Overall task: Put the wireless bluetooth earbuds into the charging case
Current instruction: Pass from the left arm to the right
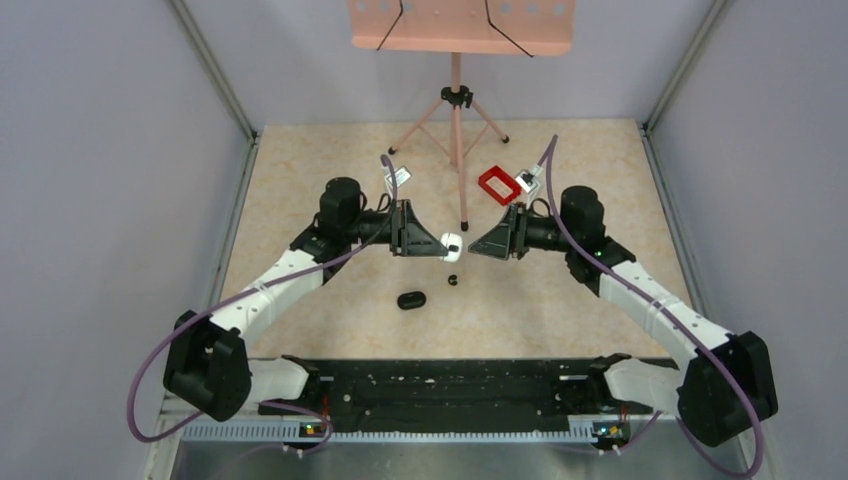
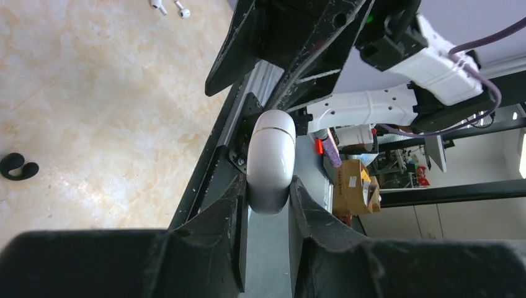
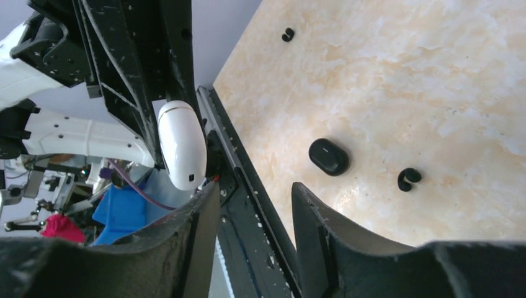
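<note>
The white charging case's lid (image 3: 176, 113) is shut, so the robot's right gripper should hold the case's loose end (image 3: 186, 160) while the left gripper takes a new grip on it to open the lid.
The charging case (image 1: 411, 299), a glossy black oval, lies shut on the table in front of both grippers. It also shows in the right wrist view (image 3: 329, 155). A tiny black hooked earbud (image 1: 453, 280) lies just right of it (image 3: 408, 179). A second black bud (image 3: 286, 34) lies farther off. One black bud shows in the left wrist view (image 2: 18, 166). My left gripper (image 1: 443, 245) is shut on a white rounded object (image 2: 271, 161) and holds it above the table. My right gripper (image 1: 474, 245) is open and empty, facing the left one, close to the white object (image 3: 181, 146).
A red rectangular frame (image 1: 497, 185) lies at the back right of the table. A pink stand's tripod (image 1: 457, 100) stands at the back centre. Two small white earbuds (image 2: 182, 11) lie on the table. Grey walls enclose the table on three sides.
</note>
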### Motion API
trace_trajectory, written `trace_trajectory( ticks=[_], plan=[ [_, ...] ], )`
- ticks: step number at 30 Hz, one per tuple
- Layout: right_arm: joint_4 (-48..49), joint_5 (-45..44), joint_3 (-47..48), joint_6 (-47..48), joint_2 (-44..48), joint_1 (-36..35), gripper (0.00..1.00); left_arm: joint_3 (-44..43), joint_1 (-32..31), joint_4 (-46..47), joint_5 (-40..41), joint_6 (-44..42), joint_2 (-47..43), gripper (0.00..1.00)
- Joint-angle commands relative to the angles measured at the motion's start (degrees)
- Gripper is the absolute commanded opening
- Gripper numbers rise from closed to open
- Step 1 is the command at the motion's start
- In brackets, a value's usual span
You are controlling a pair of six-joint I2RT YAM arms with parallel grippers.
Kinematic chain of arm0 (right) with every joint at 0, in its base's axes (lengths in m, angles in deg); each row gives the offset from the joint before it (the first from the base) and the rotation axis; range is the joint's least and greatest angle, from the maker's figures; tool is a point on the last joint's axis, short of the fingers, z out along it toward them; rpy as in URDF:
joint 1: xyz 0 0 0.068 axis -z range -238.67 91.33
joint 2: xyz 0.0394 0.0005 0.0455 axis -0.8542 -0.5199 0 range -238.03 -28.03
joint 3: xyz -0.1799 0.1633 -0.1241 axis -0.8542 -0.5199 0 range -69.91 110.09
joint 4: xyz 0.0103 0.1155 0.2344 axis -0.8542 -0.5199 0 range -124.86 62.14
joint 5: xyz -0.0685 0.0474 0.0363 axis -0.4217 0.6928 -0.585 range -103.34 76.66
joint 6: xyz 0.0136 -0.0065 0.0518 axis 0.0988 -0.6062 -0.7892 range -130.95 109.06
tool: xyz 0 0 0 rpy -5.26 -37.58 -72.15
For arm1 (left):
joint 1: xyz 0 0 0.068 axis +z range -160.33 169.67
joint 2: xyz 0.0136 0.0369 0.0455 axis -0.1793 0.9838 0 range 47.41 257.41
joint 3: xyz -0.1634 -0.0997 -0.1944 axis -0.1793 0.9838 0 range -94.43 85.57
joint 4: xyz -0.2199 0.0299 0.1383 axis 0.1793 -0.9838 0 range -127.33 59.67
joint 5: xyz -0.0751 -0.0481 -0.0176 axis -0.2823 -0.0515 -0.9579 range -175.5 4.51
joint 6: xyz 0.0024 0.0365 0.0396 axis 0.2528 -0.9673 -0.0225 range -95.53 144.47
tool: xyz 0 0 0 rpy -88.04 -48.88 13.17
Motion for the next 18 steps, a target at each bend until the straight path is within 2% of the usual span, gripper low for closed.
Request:
trace_trajectory(
  ticks=[1, 3, 5, 11, 18],
  plan=[
    [14.5, -4.9, -5.2, -8.0, 5.3, 0.4, 0.48, 0.2, 0.5, 7.9, -2.3, 3.8, -0.8, 0.0],
    [27.8, -5.9, -9.5, -15.8, 6.5, 0.3, 0.49, 0.4, 0.4, 9.9, -1.8, 5.6, -0.3, 0.0],
    [35.5, -7.2, -11.9, -20.5, 6.9, 0.3, 0.49, 0.8, 0.4, 12.0, -1.1, 7.3, 0.1, 0.0],
    [42.3, -7.7, -13.6, -22.4, 6.9, -0.1, 0.5, 1.8, 0.4, 18.4, 0.3, 12.2, 1.5, 0.0],
    [47.3, -6.3, -11.5, -24.6, 2.3, -2.6, 0.5, 1.7, 0.4, 20.2, 0.8, 13.7, 2.3, 0.0]
  ],
)
